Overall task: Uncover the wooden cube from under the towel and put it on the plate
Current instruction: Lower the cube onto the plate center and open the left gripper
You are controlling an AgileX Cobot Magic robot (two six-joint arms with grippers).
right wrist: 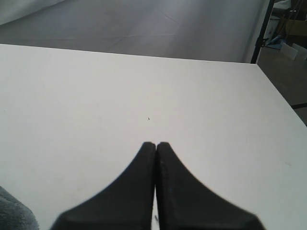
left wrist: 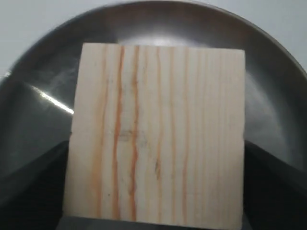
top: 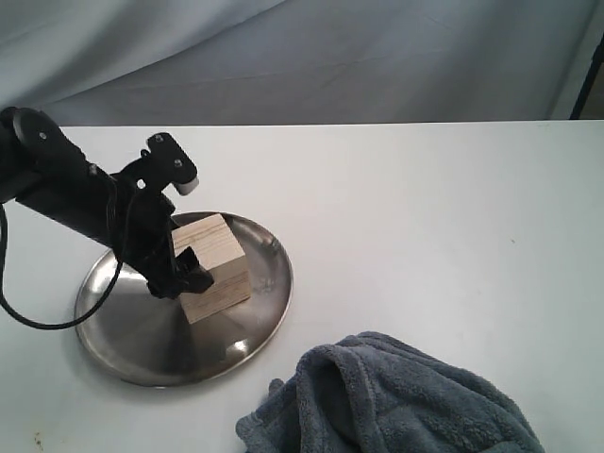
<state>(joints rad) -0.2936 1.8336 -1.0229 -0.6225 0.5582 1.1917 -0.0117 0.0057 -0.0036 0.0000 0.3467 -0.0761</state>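
The wooden cube (top: 221, 253) is level between my left gripper's fingers and well inside the plate's rim (top: 168, 332). I should keep lowering the cube until it rests on the plate, then let go.
The pale wooden cube (top: 219, 260) sits between the dark fingers of my left gripper (top: 200, 266), over the middle of the shiny steel plate (top: 123, 330). I cannot tell whether its underside touches the dish. In the left wrist view the cube (left wrist: 158, 139) fills the gap between both fingers (left wrist: 29, 196), with the plate (left wrist: 273, 96) beneath it. The grey-blue towel (top: 396, 401) lies crumpled at the front of the table, right of the plate and apart from it. My right gripper (right wrist: 157, 146) is shut and empty above bare table; a towel corner (right wrist: 14, 213) shows at that view's edge.
The white table (top: 425, 208) stretches right of the plate and behind it. A grey backdrop cloth (top: 302, 57) hangs beyond the far edge. A black stand leg (top: 590, 75) rises at the far right corner.
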